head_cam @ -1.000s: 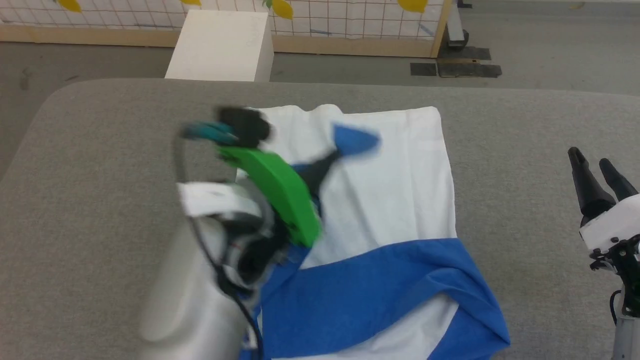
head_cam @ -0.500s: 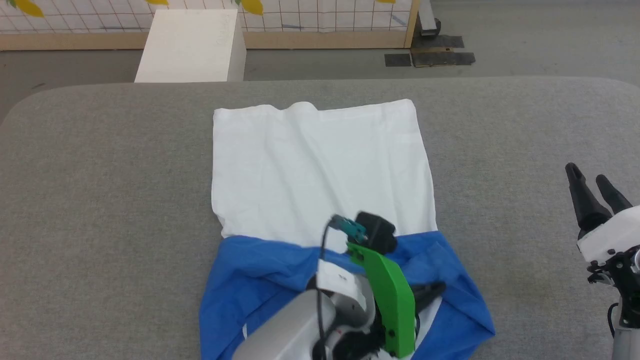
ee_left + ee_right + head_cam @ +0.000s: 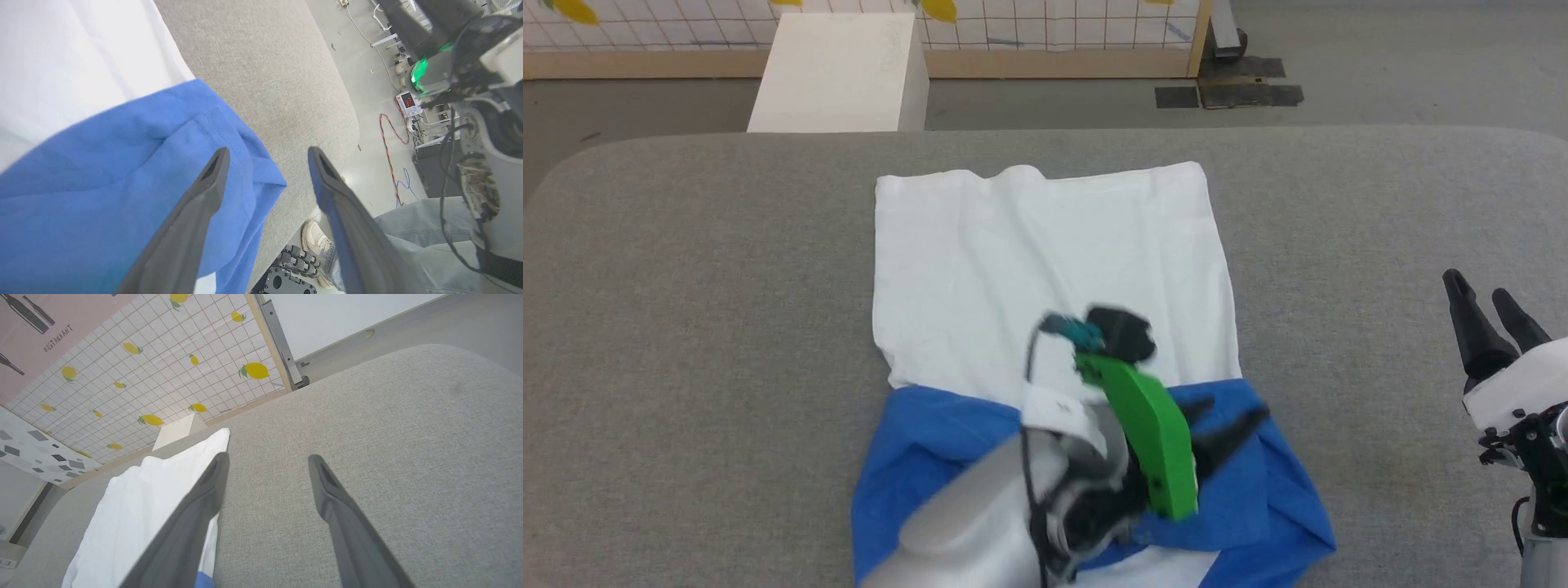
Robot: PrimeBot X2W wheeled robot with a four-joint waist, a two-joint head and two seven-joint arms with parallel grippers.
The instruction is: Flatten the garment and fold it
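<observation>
I see the far hem (image 3: 1024, 172) ripple limply, so the white body (image 3: 1052, 265) will fold over and cover most of the blue sleeves when I carry the hem nearer.
The garment (image 3: 1045, 261) lies on the grey table (image 3: 686, 286), its white body spread flat toward the far side. Its blue sleeves (image 3: 931, 433) are folded across the near end. My left gripper (image 3: 1229, 418) hovers over the right blue sleeve, fingers pointing right and open. In the left wrist view, the left gripper (image 3: 268, 152) has nothing between its fingers; the blue sleeve (image 3: 122, 171) lies just below them. My right gripper (image 3: 1486, 310) stands open over bare table at the right, apart from the garment. From the right wrist view, the right gripper (image 3: 268, 458) is open and the garment's white edge (image 3: 143, 506) lies to its left.
A white box (image 3: 841, 73) stands on the floor beyond the table's far edge, before a lemon-print grid panel (image 3: 1054, 24). The left wrist view shows a person's shoe (image 3: 316, 241) and jeans leg (image 3: 412, 220) beside the table's near corner, with cables (image 3: 388, 134) on the floor.
My left gripper brought the blue sleeve from over the white body down to the near end, then opened and let it go. The head camera shifted. The right arm stayed still.
</observation>
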